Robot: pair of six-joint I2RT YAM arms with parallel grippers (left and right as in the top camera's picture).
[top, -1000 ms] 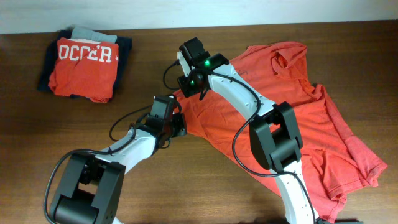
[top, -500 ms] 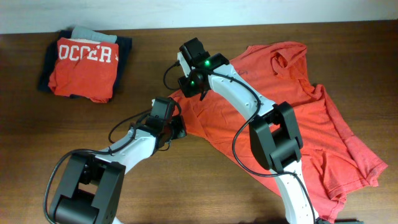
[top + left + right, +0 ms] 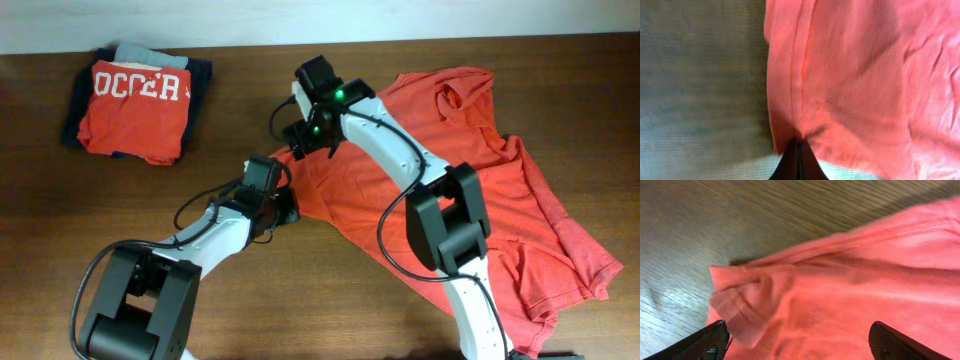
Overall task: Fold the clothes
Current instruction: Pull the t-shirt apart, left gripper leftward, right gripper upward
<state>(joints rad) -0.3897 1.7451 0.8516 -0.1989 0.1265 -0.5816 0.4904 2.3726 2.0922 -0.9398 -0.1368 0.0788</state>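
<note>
The shirt's folded-over corner is bunched up under my right gripper, so my left gripper should pull the shirt's hem out flat with its shut tips, then lift off it, open and grab that corner.
The clothes, a coral-red T-shirt, lie spread and rumpled over the right half of the table. My left gripper is at the shirt's near-left edge. In the left wrist view its jaws are shut on the hem of the coral fabric. My right gripper hovers over the shirt's far-left corner. In the right wrist view it stands open, the black fingertips far apart, with the loose, folded-over shirt corner lying below them.
A pile of folded clothes, with a red printed shirt on top, sits at the back left. Bare brown wooden table lies to the left of both grippers.
My right gripper has opened wide and let go of the shirt corner, shifting slightly right. The left gripper has stayed shut on the hem, almost still.
</note>
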